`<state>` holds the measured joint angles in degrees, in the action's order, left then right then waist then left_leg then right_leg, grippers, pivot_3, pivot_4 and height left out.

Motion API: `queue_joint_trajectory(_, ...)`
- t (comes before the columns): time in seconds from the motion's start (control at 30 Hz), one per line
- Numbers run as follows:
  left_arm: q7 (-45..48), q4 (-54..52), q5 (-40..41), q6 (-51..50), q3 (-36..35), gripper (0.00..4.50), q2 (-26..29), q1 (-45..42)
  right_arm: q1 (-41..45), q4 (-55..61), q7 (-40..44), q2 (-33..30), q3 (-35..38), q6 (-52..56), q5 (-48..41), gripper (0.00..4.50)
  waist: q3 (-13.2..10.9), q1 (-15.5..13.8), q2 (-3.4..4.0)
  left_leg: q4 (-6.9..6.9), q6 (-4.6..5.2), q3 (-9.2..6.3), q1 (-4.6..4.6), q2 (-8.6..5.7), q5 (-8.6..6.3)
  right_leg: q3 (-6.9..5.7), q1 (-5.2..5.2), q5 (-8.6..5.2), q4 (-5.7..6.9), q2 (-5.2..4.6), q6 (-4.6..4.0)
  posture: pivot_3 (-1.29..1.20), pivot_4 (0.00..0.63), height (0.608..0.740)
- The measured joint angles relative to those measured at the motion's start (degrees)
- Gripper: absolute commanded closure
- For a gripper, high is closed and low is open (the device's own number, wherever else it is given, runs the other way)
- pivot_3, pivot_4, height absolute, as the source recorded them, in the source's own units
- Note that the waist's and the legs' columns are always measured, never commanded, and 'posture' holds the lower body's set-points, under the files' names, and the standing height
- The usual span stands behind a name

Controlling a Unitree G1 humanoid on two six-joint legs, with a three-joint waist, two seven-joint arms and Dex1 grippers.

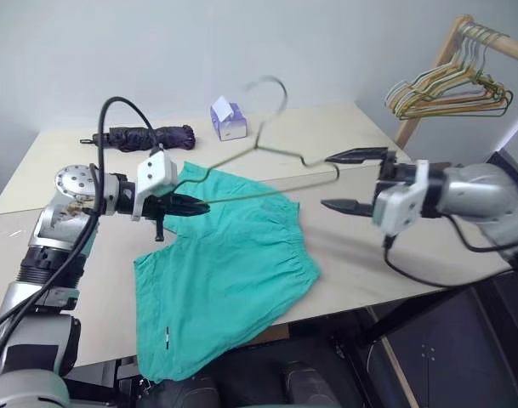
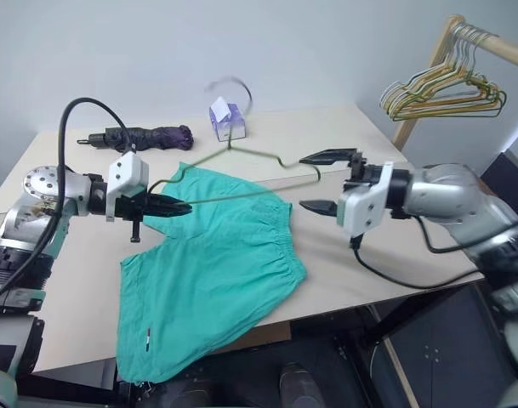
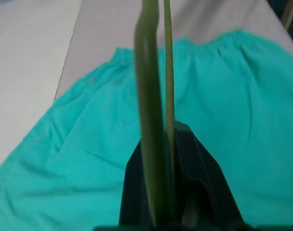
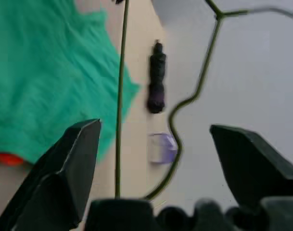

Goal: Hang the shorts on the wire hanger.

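Note:
Next, I take the hanger's free corner (image 1: 334, 173) with my right gripper to feed it in, as the shorts' waistband (image 1: 302, 238) faces my right gripper while my left gripper holds the hanger.
The teal-green shorts (image 1: 224, 263) lie flat on the table (image 1: 361, 255), one leg drooping over its near edge; an orange-red bit of cord (image 4: 6, 158) shows at the waistband. Above them the thin wire hanger (image 1: 280, 150) is held roughly level, its hook (image 1: 276, 85) blurred over the table's back. My left gripper (image 1: 199, 205) is shut on the hanger's left corner, and the wire (image 3: 148, 96) runs out from between its fingers. To the right, my right gripper (image 1: 327, 181) is open, its fingers (image 4: 83, 144) either side of the hanger's right corner without pinching it.
A dark folded umbrella (image 1: 148, 136) and a small purple tissue box (image 1: 228, 119) sit at the table's back. Bunched gold and green hangers (image 1: 450, 89) hang on a wooden rack at the far right. The table's near edge runs under the shorts' lower leg.

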<state>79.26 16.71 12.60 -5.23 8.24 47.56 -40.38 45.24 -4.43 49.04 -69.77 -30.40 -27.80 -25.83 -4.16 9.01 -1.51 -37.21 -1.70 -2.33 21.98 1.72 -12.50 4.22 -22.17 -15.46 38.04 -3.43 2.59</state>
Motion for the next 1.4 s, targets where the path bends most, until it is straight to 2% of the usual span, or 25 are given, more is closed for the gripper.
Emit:
queue_joint_trajectory(0.07,1.0,0.0,-1.4,3.2,0.2,4.5,0.5,0.1,2.0,3.0,6.8,-2.5,2.7,12.4,-5.5,0.07,0.1,-0.1,0.07,-0.04,0.01,0.02,-0.1,0.05,-0.01,-0.05,0.07,0.0,-0.01,0.04,-0.01,-0.08,0.0,0.74)
queue_joint_trajectory(0.17,3.1,-0.3,-1.5,5.8,0.4,4.5,0.5,0.1,5.9,3.9,13.1,-0.9,5.3,27.0,-5.7,0.07,0.2,-0.2,0.09,-0.03,0.02,0.1,-0.12,0.08,-0.02,-0.04,0.06,0.0,-0.05,0.08,-0.01,-0.08,0.0,0.74)
queue_joint_trajectory(0.33,3.4,-2.6,-1.5,4.8,0.6,4.5,-0.7,0.0,9.1,4.6,17.9,6.6,2.5,45.2,1.2,0.07,0.2,-0.4,0.1,-0.09,0.03,0.11,0.29,0.06,-0.02,-0.04,-0.35,0.0,0.03,0.08,0.0,-0.08,0.0,0.74)
queue_joint_trajectory(0.5,3.5,-3.6,-1.4,3.5,0.7,4.5,-0.9,0.0,11.4,6.1,20.7,10.6,1.7,55.9,6.7,0.07,0.2,-0.6,0.11,-0.2,0.03,0.07,0.44,0.03,-0.02,-0.08,-0.47,0.0,0.05,0.07,0.01,-0.08,0.0,0.74)
queue_joint_trajectory(0.6,3.4,-4.1,-1.4,3.0,0.7,4.5,-0.9,0.0,11.8,6.2,21.6,13.9,1.7,59.9,9.4,0.55,0.2,-0.6,0.11,-0.21,0.03,0.06,0.43,0.03,-0.02,-0.1,-0.45,0.0,0.06,0.07,0.01,-0.08,0.0,0.74)
queue_joint_trajectory(0.97,2.9,-4.3,-1.4,1.2,0.6,4.5,-1.6,0.0,10.4,7.4,23.5,18.6,1.8,63.4,14.6,4.31,0.2,-0.5,0.11,-0.23,0.03,0.01,0.45,0.02,-0.03,-0.14,-0.45,0.0,0.07,0.07,0.02,-0.09,0.0,0.74)
queue_joint_trajectory(1.0,2.7,-4.3,-1.4,1.2,0.6,4.5,-1.6,0.0,10.1,7.4,23.8,18.8,1.8,63.5,14.9,4.47,0.2,-0.5,0.11,-0.23,0.03,0.01,0.44,0.01,-0.03,-0.14,-0.45,0.0,0.08,0.07,0.02,-0.09,0.0,0.74)
queue_joint_trajectory(1.13,2.9,-4.2,-1.4,1.5,0.4,4.5,-1.7,-0.1,9.5,8.1,24.3,18.9,2.8,64.1,15.0,4.47,0.2,-0.4,0.11,-0.23,0.03,-0.02,0.45,0.02,-0.03,-0.16,-0.44,0.0,0.07,0.07,0.02,-0.1,0.0,0.74)
queue_joint_trajectory(1.23,3.7,-3.6,-0.9,2.0,0.1,3.76,-2.1,-0.1,8.0,9.2,24.7,18.7,4.7,64.8,14.2,4.5,0.2,-0.4,0.11,-0.23,0.04,-0.04,0.44,0.02,-0.03,-0.17,-0.42,0.0,0.06,0.07,0.02,-0.1,0.0,0.74)
queue_joint_trajectory(1.4,3.4,5.2,-0.5,9.2,-1.6,2.29,-3.8,-2.3,0.6,14.1,25.2,15.0,11.9,68.8,9.8,4.5,0.2,-0.8,0.11,-0.34,0.05,-0.11,0.44,-0.01,-0.04,-0.26,-0.32,0.0,0.04,0.06,0.02,-0.11,0.0,0.74)
